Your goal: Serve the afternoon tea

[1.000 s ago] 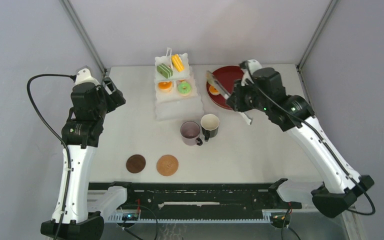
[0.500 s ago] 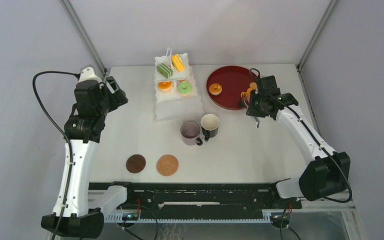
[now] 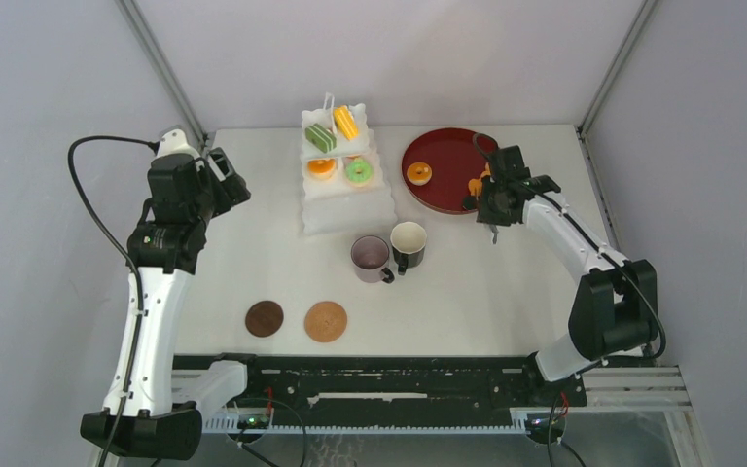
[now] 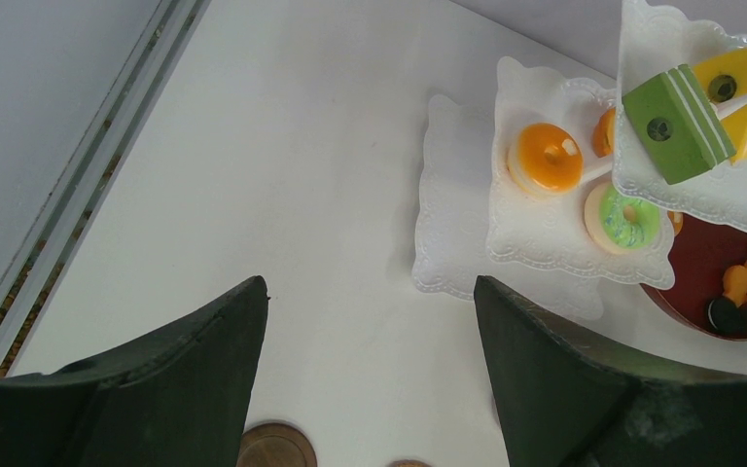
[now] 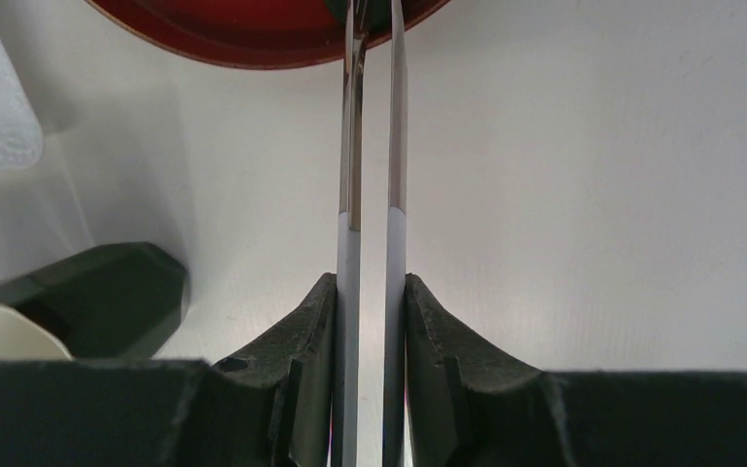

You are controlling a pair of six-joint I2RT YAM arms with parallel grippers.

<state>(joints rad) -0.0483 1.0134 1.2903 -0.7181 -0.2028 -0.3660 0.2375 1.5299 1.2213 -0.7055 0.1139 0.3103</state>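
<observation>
I should continue to move my right gripper inward while the shut tongs point across the tray's near rim, then open it to spread the tongs' arms over the red tray's bottom.
The white three-tier stand stands at the back middle with green and yellow cakes on top. An orange pastry and a green ring lie on the middle tier. The stand also shows in the left wrist view. The mauve mug and black mug touch in front of it. Two brown coasters lie near the front. My right gripper is shut on the metal tongs, whose tips reach the tray's edge. My left gripper is open and empty, left of the stand.
The dark red round tray at the back right holds an orange pastry and another small orange piece by my right gripper. The black mug is just left of my right gripper. Frame posts stand at both back corners.
My right arm has come down from high over the tray's left side to its front right edge, with the tongs still in it. My left arm shifted slightly.
</observation>
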